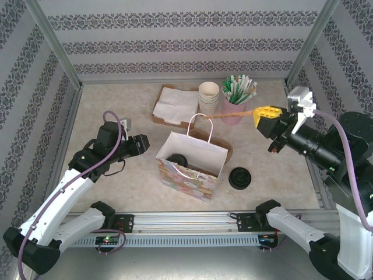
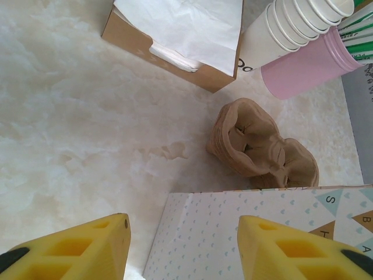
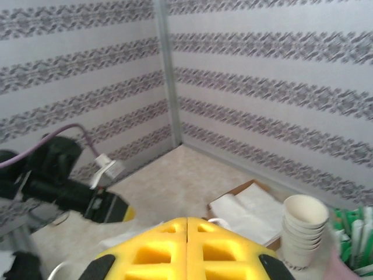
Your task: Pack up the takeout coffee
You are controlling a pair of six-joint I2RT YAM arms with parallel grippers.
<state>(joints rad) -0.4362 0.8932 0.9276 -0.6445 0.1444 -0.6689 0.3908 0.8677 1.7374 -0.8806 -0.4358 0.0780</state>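
The brown stick's loose end point(image 1: 212, 116) points toward the open paper bag, so the robot's right gripper should keep going to the bag's opening point(image 1: 198, 154) and let go of the stick inside.
The takeout coffee point(image 1: 177, 158) shows as a round black dome lid inside the open patterned paper bag point(image 1: 198, 178) at the table's middle; the bag hides its body. My left gripper point(image 1: 144, 144) hovers just left of the bag, open. In the left wrist view the bag's dotted side point(image 2: 256, 233) lies below and between the yellow fingers point(image 2: 87, 245) of the left gripper point(image 2: 183, 224), untouched. My right gripper point(image 1: 259, 115) hangs raised at the right, beside the pink cup, and in its wrist view the right gripper point(image 3: 187, 220) is shut with nothing seen between its pads.
A squat black lid pile point(image 1: 239, 178) sits right of the bag. Behind the bag are a napkin box point(image 1: 175, 105), stacked cream cups point(image 1: 208, 96), a pink cup of sticks point(image 1: 236, 108) and stacked brown cup carriers. Patterned walls close in three sides.
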